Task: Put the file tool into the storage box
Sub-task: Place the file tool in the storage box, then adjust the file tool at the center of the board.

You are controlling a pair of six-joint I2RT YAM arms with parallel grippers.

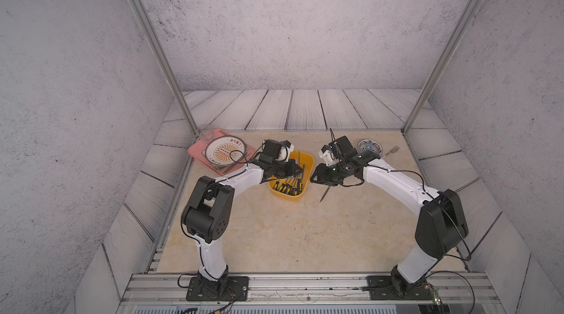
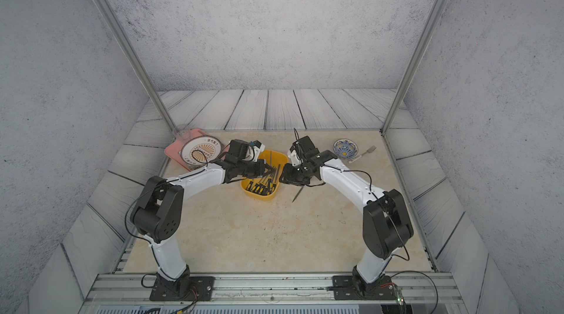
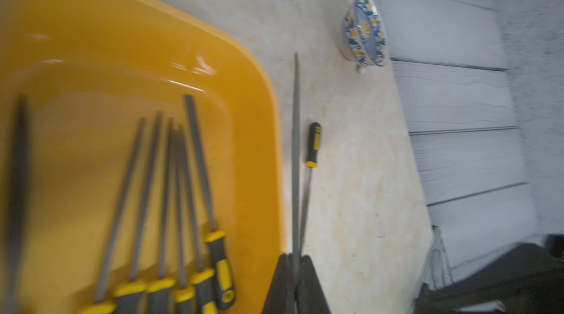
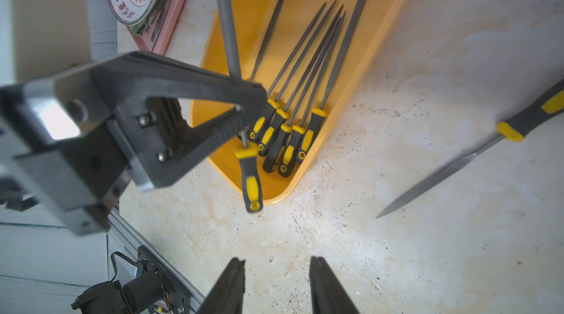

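The robot's right gripper should first turn the file tool by its blade [image 4: 433, 184], because the loose file tool's handle [image 4: 536, 112] points the opposite way from the handles in the storage box.
The yellow storage box [image 1: 287, 196] [image 2: 259, 196] stands mid-table and holds several files [image 4: 290, 114] [image 3: 171, 205] with black-and-yellow handles. My left gripper [image 3: 294, 256] [image 1: 300, 169] is shut on the grey blade of a file tool [image 3: 295, 144]. It hovers at the box's right edge, and the file's handle [image 4: 250, 175] hangs over the box's near corner. Another file tool [image 1: 325, 193] [image 4: 457, 169] lies on the table just right of the box. My right gripper [image 4: 276, 262] is open with nothing in it, close beside the left gripper, above the table.
A pink tray [image 1: 198, 152] with a white plate [image 1: 224, 150] sits at the back left. A blue patterned bowl [image 1: 369, 146] and a fork [image 1: 392, 150] are at the back right. Metal frame posts [image 1: 183, 108] stand at the back corners.
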